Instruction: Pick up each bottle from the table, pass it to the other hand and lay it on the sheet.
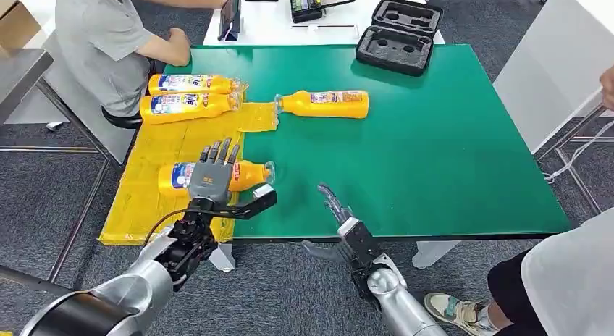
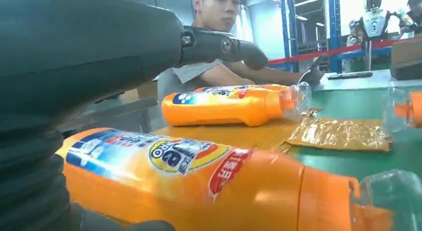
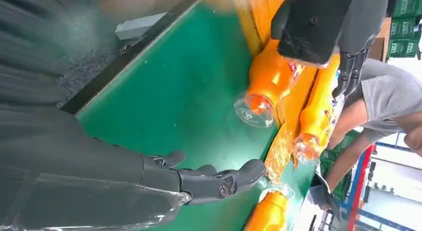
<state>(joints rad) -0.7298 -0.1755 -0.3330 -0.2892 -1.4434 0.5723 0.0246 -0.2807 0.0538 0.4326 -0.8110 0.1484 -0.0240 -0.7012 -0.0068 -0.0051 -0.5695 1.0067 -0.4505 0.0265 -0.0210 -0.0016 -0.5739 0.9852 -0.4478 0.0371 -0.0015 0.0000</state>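
The orange bottle [image 1: 323,104] beyond the sheet has a purple label [image 1: 337,98] showing, so the robot should expect the bottle's bottom side to hide a blue label like the ones on the others.
An orange bottle [image 1: 247,174] lies on its side on the yellow sheet [image 1: 145,206], its clear cap pointing towards the green table [image 1: 449,148]. My left hand [image 1: 211,175] is over it, fingers straight and spread and thumb out to the side, not closed around it. Up close, the same bottle [image 2: 199,176] lies under the hand [image 2: 74,47]. Two more bottles [image 1: 190,82] [image 1: 190,106] lie at the sheet's far end. A fourth bottle [image 1: 326,103] lies on the green table, its cap at the sheet's edge. My right hand [image 1: 337,206] hovers empty at the table's front edge, fingers apart.
A black foam case [image 1: 398,35] stands open at the table's far edge. A person [image 1: 101,39] sits at the far left corner, and another person [image 1: 565,278] stands near the front right. A white table [image 1: 289,28] lies beyond.
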